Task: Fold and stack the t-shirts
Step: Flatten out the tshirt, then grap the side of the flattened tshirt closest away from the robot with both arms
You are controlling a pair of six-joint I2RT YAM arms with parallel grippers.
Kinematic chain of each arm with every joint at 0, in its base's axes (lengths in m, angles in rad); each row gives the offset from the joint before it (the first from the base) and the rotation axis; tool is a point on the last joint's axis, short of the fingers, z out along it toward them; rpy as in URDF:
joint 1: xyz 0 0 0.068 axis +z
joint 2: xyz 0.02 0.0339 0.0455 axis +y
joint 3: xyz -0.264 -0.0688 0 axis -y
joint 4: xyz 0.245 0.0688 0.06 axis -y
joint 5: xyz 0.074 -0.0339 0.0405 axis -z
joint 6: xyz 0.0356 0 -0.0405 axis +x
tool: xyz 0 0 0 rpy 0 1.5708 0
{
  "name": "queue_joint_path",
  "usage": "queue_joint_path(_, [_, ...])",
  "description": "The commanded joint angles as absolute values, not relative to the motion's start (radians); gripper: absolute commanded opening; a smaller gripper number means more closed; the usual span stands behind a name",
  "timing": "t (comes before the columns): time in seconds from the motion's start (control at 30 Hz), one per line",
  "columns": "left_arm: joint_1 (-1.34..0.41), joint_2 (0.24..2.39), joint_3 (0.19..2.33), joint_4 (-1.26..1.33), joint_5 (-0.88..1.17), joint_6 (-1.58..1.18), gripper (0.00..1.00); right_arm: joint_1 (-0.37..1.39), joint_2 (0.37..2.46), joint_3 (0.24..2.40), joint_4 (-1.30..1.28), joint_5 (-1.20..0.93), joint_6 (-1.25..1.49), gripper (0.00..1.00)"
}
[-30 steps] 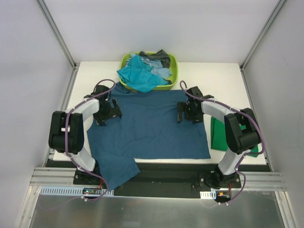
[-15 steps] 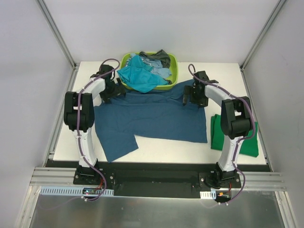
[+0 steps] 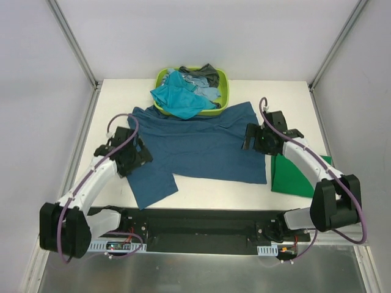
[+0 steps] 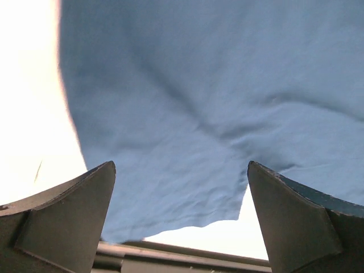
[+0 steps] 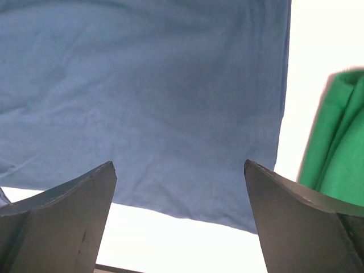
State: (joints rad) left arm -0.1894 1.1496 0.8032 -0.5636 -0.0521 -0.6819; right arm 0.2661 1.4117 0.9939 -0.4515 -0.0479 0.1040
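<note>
My gripper will carry the dark blue t-shirt's flap (image 3: 149, 187) inward, and the flap should fold flat over the t-shirt's body, because a notch (image 3: 173, 176) sets it apart like a sleeve.
A large dark blue t-shirt (image 3: 208, 143) lies spread across the white table, one flap (image 3: 151, 186) reaching toward the near edge. My left gripper (image 3: 131, 160) hovers open over its left edge, and the blue cloth (image 4: 199, 102) shows below empty jaws (image 4: 181, 165). My right gripper (image 3: 252, 139) stands open over the shirt's right side, nothing between its fingers (image 5: 179, 164), with the shirt's hem (image 5: 148, 96) beneath. A folded bright green t-shirt (image 3: 299, 177) lies to the right, also in the right wrist view (image 5: 335, 153).
A lime-green basket (image 3: 224, 79) at the table's far edge holds a teal t-shirt (image 3: 177, 97), a light blue one (image 3: 206, 93) and a dark grey one (image 3: 208, 72). The teal one spills over the front rim onto the blue shirt. Bare table (image 3: 110, 104) lies left.
The blue shirt was dragged away from the near edge toward the basket. Both arms then drew back from its far corners toward the near side, jaws open.
</note>
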Motion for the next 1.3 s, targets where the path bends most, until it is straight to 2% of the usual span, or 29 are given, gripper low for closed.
queue_joint_path(0.0, [-0.267, 1.007, 0.649, -0.794, -0.164, -0.903, 0.99, 0.262, 1.348, 0.905, -0.446, -0.041, 0.172, 0.96])
queue_joint_path(0.13, [-0.319, 0.864, 0.549, -0.94, -0.173, -1.04, 0.99, 0.261, 1.321, 0.871, -0.446, -0.055, 0.166, 0.96])
queue_joint_path(0.2, [-0.356, 0.815, 0.513, -0.942, -0.123, -1.081, 0.96, 0.261, 1.316, 0.867, -0.449, -0.054, 0.157, 0.96])
queue_joint_path(0.37, [-0.397, 0.784, 0.466, -0.965, -0.077, -1.155, 0.65, 0.258, 1.31, 0.864, -0.459, -0.045, 0.135, 0.96])
queue_joint_path(0.53, [-0.434, 0.831, 0.423, -0.968, -0.055, -1.195, 0.49, 0.252, 1.312, 0.856, -0.46, -0.035, 0.124, 0.96])
queue_joint_path(0.9, [-0.449, 0.893, 0.403, -0.824, -0.063, -1.192, 0.39, 0.245, 1.327, 0.841, -0.437, -0.048, 0.12, 0.96])
queue_joint_path(0.97, [-0.449, 0.913, 0.411, -0.813, -0.075, -1.181, 0.31, 0.244, 1.318, 0.833, -0.433, -0.051, 0.118, 0.96])
queue_joint_path(1.0, [-0.449, 0.92, 0.417, -0.81, -0.081, -1.177, 0.24, 0.245, 1.312, 0.83, -0.433, -0.051, 0.118, 0.96])
queue_joint_path(1.07, [-0.449, 0.93, 0.431, -0.804, -0.087, -1.167, 0.02, 0.244, 1.295, 0.824, -0.434, -0.046, 0.118, 0.96])
queue_joint_path(1.27, [-0.449, 0.894, 0.479, -0.77, -0.078, -1.089, 0.0, 0.245, 1.206, 0.747, -0.477, -0.025, 0.182, 0.96])
